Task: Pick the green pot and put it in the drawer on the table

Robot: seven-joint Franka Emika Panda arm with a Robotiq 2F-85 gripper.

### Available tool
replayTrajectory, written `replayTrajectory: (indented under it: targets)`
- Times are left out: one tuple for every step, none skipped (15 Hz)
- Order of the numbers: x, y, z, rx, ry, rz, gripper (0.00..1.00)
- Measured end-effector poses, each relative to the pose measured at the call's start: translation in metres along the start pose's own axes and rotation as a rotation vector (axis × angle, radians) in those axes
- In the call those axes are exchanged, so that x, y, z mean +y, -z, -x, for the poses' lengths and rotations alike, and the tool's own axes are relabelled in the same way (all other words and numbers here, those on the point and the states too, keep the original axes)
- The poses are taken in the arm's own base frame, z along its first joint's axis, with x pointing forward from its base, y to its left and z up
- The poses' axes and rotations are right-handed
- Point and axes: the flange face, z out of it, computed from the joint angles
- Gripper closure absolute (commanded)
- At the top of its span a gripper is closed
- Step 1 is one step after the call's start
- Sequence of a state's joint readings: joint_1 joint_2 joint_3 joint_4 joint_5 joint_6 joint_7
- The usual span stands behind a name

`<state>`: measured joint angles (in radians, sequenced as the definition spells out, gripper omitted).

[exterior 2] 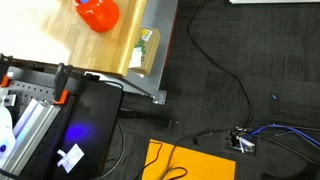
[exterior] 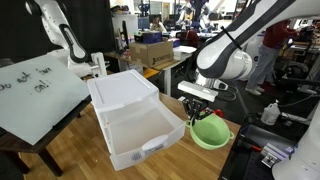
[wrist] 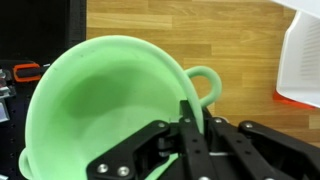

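Next, I lift the green pot above the drawer's rim before I carry it over the open drawer (exterior: pixel 143 127), because the pot is hanging low next to the drawer's side (exterior: pixel 181 131).
The green pot (exterior: pixel 211 133) hangs just right of the drawer (exterior: pixel 135 125), near the table's (exterior: pixel 92 140) right edge. My gripper (exterior: pixel 199 116) comes down onto its left rim. In the wrist view the green pot (wrist: pixel 100 100) fills the left half, its small loop handle sticking out to the right. There my gripper (wrist: pixel 193 112) is shut on the rim beside that handle, one finger inside the pot and one outside. The white drawer (wrist: pixel 303 55) shows at the right edge of the wrist view; in an exterior view it stands pulled out and empty.
A white board with handwriting (exterior: pixel 35 95) leans at the table's left end. A red pot (exterior 2: pixel 97 12) sits on the wooden top, and a small box (exterior 2: pixel 146 44) on the grey shelf past its edge. A white bottle (exterior: pixel 97 65) stands off to the right, beyond the green pot. Cardboard boxes (exterior: pixel 152 52) are farther back.
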<state>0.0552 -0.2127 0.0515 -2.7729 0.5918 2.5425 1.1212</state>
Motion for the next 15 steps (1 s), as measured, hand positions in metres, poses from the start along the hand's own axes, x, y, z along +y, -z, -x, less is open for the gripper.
replayTrajectory:
  targets:
    - [0.001,-0.002,-0.001,0.000,-0.002,0.004,0.91]
    - [0.001,-0.003,-0.002,0.000,-0.006,0.007,0.91]
    - [0.001,-0.003,-0.002,0.000,-0.006,0.008,0.91]
    - [0.001,-0.003,-0.002,0.000,-0.006,0.008,0.91]
    - [0.001,-0.003,-0.003,0.000,-0.006,0.008,0.91]
    - [0.001,-0.003,-0.002,0.000,-0.006,0.008,0.91]
    - [0.001,-0.003,-0.003,0.000,-0.006,0.008,0.98]
    - [0.001,-0.003,-0.003,0.000,-0.006,0.008,0.98]
    - [0.001,-0.003,-0.002,0.000,-0.005,0.008,0.98]
    - [0.000,-0.003,-0.001,0.001,-0.001,0.008,0.98]
    - [-0.001,-0.002,0.002,0.004,0.008,0.006,0.98]
    - [-0.003,0.000,0.005,0.010,0.019,0.002,0.98]
    - [-0.005,0.004,0.010,0.020,0.028,-0.005,0.98]
    - [-0.007,0.009,0.016,0.032,0.035,-0.014,0.98]
    - [-0.009,0.016,0.022,0.045,0.038,-0.028,0.98]
